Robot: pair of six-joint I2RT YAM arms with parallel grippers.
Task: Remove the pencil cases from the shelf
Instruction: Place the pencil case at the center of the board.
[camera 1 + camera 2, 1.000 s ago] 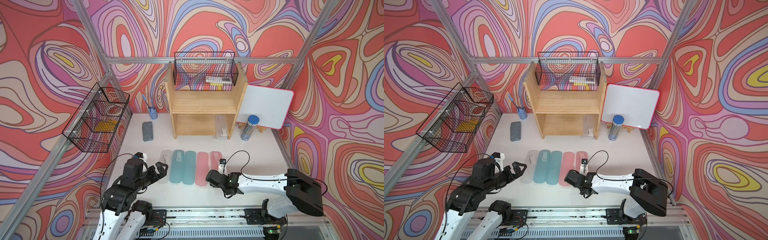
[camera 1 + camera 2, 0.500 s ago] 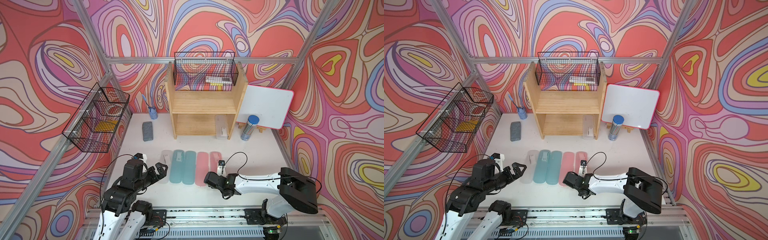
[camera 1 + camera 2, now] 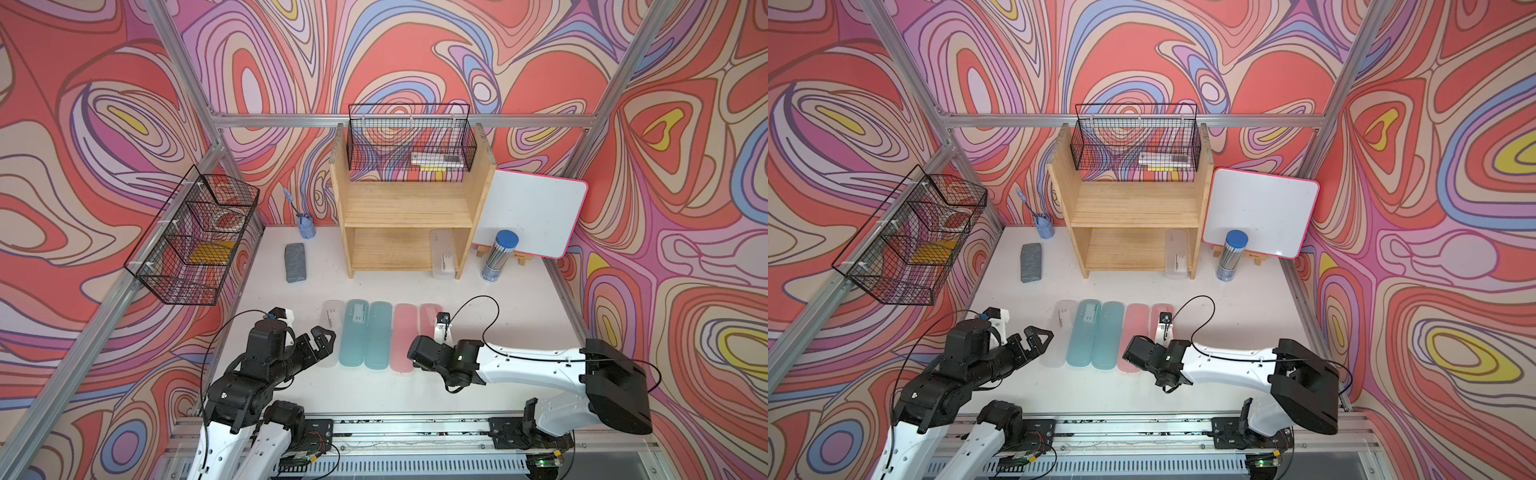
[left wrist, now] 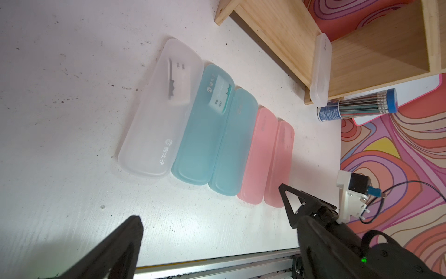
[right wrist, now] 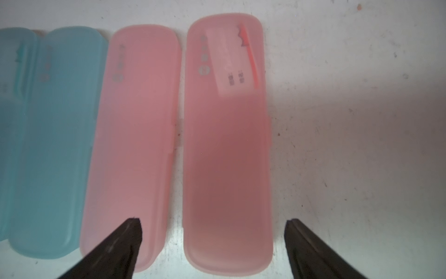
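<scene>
The near end of the shelf's frosted clear case sticks out past the lower board, so my right gripper should keep going toward that end and close across it.
Five pencil cases lie in a row on the white table: a frosted clear one, two teal and two pink. Another frosted clear case lies on the lower board of the pine shelf, at its right end, jutting out in front. My right gripper is open above the near end of the rightmost pink case, holding nothing. My left gripper hangs open and empty by the clear case in the row.
A grey felt block and a blue cup sit left of the shelf. A tube of pencils and a whiteboard stand at its right. Wire baskets hang on the left wall and above the shelf.
My right gripper's jaws have spread wider over the rightmost pink case, and that arm has shifted slightly left. The left arm has stayed put.
</scene>
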